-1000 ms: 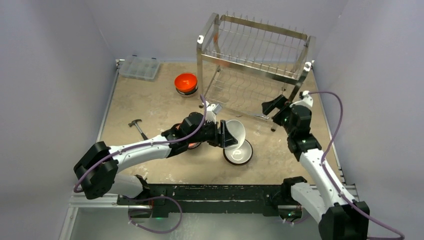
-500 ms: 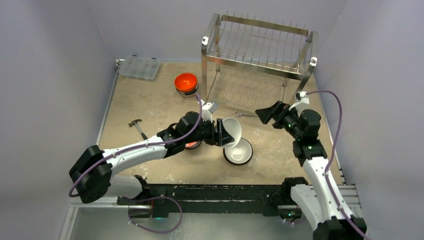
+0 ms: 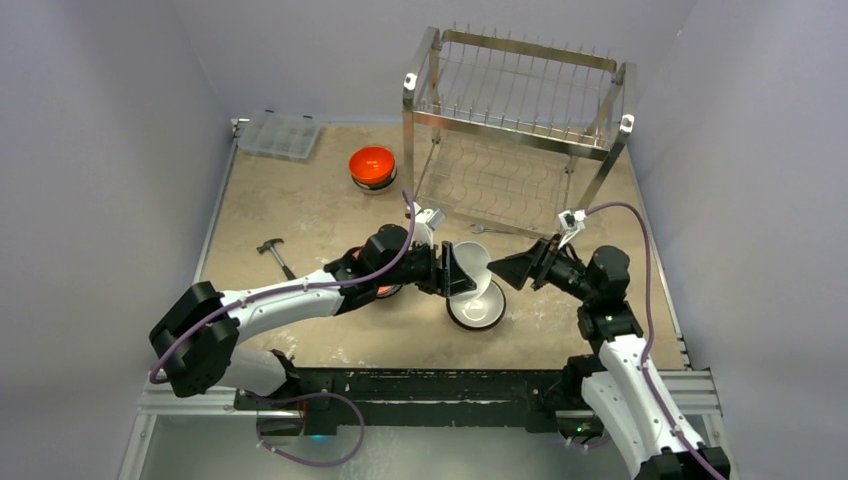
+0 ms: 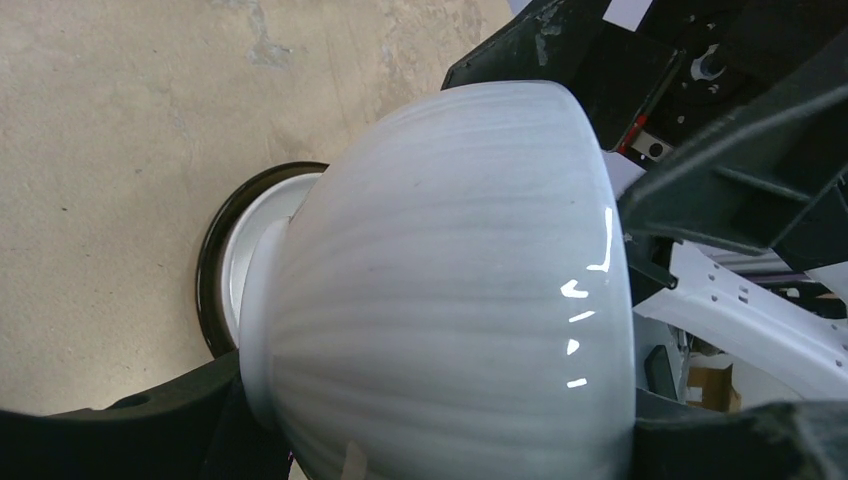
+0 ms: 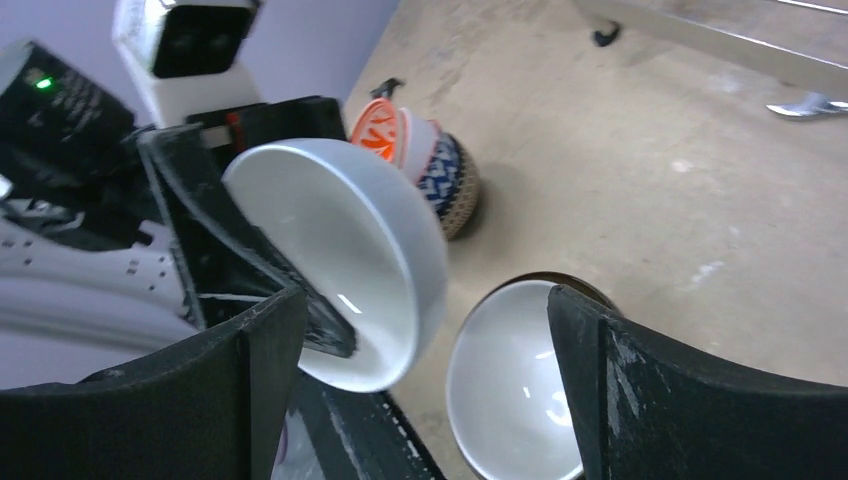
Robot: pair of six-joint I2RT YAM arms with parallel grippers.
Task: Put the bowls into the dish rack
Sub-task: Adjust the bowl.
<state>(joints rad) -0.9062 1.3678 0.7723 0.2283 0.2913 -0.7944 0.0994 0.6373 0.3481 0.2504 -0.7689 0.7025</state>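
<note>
The robot's left gripper reaches across the plain white bowl from base to rim, so it should pinch the bowl's side before the right gripper takes over the bowl.
My left gripper is shut on a plain white bowl, which it holds tipped on its side above the table. The bowl fills the left wrist view. My right gripper stands open just right of it, jaws toward the bowl's mouth. Below them a white-inside, dark-outside bowl sits on the table. Patterned bowls are stacked under my left arm. An orange-red bowl rests near the back. The dish rack stands at the back right with nothing in it.
A clear compartment box lies at the back left corner. A small hammer lies behind my left arm. A metal spanner lies on the table just in front of the rack.
My right arm swung away from the rack's front leg, down and left toward the held bowl. The rack, skewed a second ago, now stands square. My left gripper kept the bowl almost still.
</note>
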